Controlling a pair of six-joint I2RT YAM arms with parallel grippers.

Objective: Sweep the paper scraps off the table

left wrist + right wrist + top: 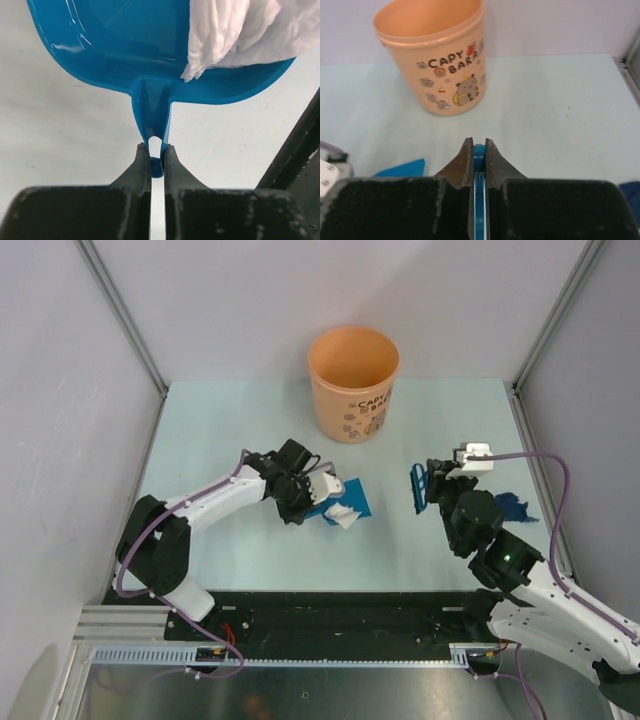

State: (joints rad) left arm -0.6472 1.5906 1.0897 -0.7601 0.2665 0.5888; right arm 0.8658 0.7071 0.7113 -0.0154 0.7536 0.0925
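The white scrap (pixel 342 514) is lying across the dustpan's side edge, so the robot's left gripper should tip the dustpan out into the orange bucket (pixel 353 356) before the robot sweeps the dark blue scrap.
My left gripper (pixel 312 500) is shut on the handle of the blue dustpan (pixel 350 496), left of the table's middle. In the left wrist view the gripper (pixel 156 159) pinches the handle tip and the dustpan (pixel 125 45) holds a white crumpled paper scrap (pixel 240 30), which also shows in the top view (pixel 343 516). My right gripper (pixel 433 486) is shut on the small blue brush (pixel 418 487), held upright above the pale green table (pixel 230 430). The brush handle (pixel 479 152) shows between the fingers. A dark blue crumpled scrap (pixel 514 506) lies right of the right arm.
The orange bucket (pixel 353 380) stands at the back centre; it is ahead and left in the right wrist view (pixel 435 55). Grey walls close the left, back and right sides. The black rail (pixel 330 615) runs along the near edge.
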